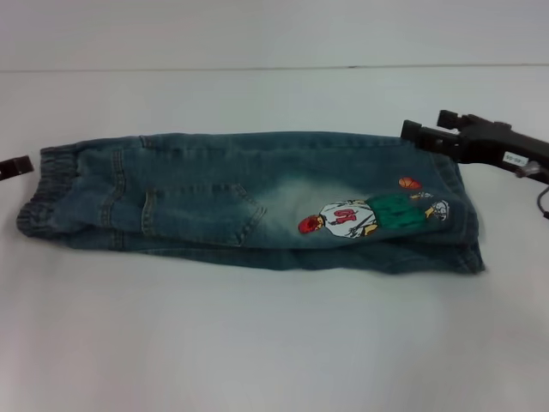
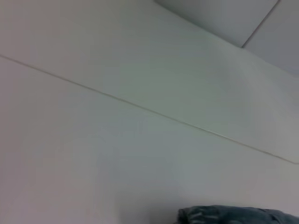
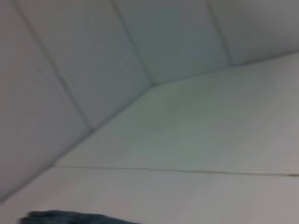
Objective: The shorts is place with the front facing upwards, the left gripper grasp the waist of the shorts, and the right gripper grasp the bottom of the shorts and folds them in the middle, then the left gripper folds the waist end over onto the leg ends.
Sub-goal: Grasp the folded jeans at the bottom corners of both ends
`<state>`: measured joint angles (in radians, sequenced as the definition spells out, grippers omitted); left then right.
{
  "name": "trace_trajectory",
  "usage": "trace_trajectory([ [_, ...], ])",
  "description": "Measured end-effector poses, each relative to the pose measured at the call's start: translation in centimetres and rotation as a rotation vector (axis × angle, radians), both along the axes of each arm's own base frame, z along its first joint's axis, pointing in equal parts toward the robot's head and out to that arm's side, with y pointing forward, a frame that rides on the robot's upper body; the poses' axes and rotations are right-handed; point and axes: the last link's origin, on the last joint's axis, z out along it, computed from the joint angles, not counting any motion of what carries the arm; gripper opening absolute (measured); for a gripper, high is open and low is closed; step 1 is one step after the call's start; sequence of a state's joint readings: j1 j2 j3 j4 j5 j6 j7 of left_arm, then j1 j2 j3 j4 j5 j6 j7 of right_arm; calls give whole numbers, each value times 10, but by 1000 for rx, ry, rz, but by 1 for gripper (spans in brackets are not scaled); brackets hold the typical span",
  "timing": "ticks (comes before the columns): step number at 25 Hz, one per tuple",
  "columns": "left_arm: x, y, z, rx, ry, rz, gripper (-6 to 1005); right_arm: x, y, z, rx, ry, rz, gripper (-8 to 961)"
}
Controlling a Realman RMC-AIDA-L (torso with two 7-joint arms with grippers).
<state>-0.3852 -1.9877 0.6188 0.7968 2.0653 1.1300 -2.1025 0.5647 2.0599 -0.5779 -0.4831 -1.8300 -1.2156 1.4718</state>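
Note:
A stitched pocket [image 1: 202, 215] can be seen on the folded shorts [image 1: 257, 202], so I expect a matching hidden pocket to appear when I fold the shorts' waist over.
The blue denim shorts [image 1: 249, 202] lie across the white table, folded lengthwise. The elastic waist [image 1: 45, 202] is at the left, and the leg ends [image 1: 446, 223], with an embroidered figure patch, are at the right. My right gripper [image 1: 422, 125] hovers at the far corner of the leg ends, open, with nothing between its black fingers [image 1: 425, 137]. Only a black tip of my left gripper [image 1: 15, 166] shows at the left edge, just beyond the waist. An edge of the shorts shows in both the left wrist view [image 2: 238, 215] and the right wrist view [image 3: 60, 217].
The white table [image 1: 257, 343] stretches wide in front of the shorts and behind them. A thin seam line [image 1: 257, 69] runs along the far side, with more of the white table beyond it.

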Motion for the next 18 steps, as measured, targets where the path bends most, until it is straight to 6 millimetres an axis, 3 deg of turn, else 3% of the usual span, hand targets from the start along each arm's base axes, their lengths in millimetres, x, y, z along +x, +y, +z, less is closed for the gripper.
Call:
trace_trajectory([
  [5,-1,-7,2,-13,-24,-1,808,-27,-28,22,-114,68,248,948],
  [9,-1,-9,0,-27,-31,-5,802,-39,-51,29,-220,35,405,947],
  [14,2,-12,0,-52,-46,-21,794,-37,-65,23,-379,-85,427,947],
  [18,0,-16,0,-102,-34,-13,788,-34,-66,18,-391,-101,404,947],
])
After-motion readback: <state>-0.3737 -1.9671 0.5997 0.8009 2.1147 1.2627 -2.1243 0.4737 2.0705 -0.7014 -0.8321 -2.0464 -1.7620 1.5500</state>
